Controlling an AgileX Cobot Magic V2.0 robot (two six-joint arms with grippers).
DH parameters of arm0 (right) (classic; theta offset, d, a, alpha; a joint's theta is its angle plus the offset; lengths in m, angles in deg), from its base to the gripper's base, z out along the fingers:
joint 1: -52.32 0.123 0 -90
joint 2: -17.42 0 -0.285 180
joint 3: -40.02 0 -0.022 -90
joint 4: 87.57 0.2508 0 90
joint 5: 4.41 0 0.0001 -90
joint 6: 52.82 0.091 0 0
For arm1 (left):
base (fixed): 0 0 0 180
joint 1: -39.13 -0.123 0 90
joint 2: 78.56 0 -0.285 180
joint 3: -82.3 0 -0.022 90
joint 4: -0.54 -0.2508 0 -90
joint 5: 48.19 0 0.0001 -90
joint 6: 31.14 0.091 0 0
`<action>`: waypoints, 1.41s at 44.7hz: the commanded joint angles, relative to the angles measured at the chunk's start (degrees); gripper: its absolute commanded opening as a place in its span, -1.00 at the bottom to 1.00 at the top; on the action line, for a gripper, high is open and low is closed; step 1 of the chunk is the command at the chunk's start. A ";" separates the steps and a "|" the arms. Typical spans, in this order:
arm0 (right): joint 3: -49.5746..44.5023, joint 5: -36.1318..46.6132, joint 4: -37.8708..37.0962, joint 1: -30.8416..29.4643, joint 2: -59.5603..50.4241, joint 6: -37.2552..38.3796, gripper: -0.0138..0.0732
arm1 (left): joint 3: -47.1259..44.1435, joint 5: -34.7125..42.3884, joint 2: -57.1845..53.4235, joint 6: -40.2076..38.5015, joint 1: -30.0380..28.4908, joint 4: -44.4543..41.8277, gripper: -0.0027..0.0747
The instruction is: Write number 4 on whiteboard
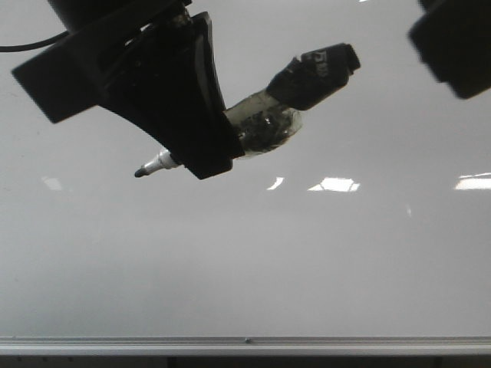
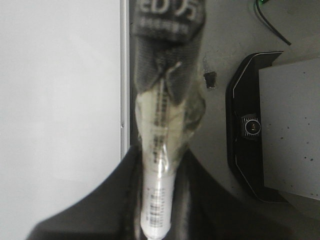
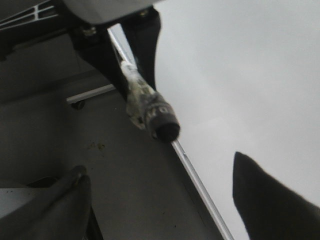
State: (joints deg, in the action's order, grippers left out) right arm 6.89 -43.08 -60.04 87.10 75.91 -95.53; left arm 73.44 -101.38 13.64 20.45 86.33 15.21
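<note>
Next, I take the marker's black end (image 1: 322, 75) with my right gripper before writing the 4, since my left gripper's fingers surround the marker's front (image 1: 163, 160) near its dark tip.
The whiteboard (image 1: 245, 261) fills the front view, glossy pale grey with a silver rail (image 1: 245, 345) along its near edge. No number 4 shows on it. My left gripper (image 1: 201, 157) is shut on a marker (image 1: 265, 126) with a clear taped body and a black end. Its dark tip (image 1: 141, 173) points left, above the board surface. In the left wrist view the marker (image 2: 157, 190) runs between the jaws, beside the board (image 2: 60, 100). My right gripper (image 1: 453, 42) is at the top right. It stands open and empty (image 3: 167, 200) over the board's edge rail (image 3: 200, 185).
Bright light reflections (image 1: 335, 184) lie on the board's right half. Off the board edge there is dark grey floor (image 3: 130, 190) and a black-framed unit with a small camera (image 2: 251, 126). A thin cable (image 2: 270, 22) runs above it.
</note>
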 commanded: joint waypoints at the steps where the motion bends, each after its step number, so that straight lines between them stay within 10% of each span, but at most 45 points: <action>1: 4.00 4.13 1.95 2.28 4.09 -2.08 0.69 | 1.88 2.99 -2.24 0.25 0.49 1.35 -0.98; 16: 8.42 4.89 2.09 4.10 12.27 -4.04 0.56 | 1.88 3.39 -2.24 0.25 0.49 1.35 -0.98; 45: 8.49 6.54 2.03 4.04 15.28 -4.05 -0.83 | 1.88 3.61 -2.24 0.25 0.49 2.14 -0.94; 63: 8.20 1.88 1.40 0.15 14.65 -3.82 -0.84 | 1.88 5.14 -2.24 -0.34 0.49 3.97 0.83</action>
State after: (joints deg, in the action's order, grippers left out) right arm 13.44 -41.75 -59.36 89.04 92.22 -98.98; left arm 73.44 -98.84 13.64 20.96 86.46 17.41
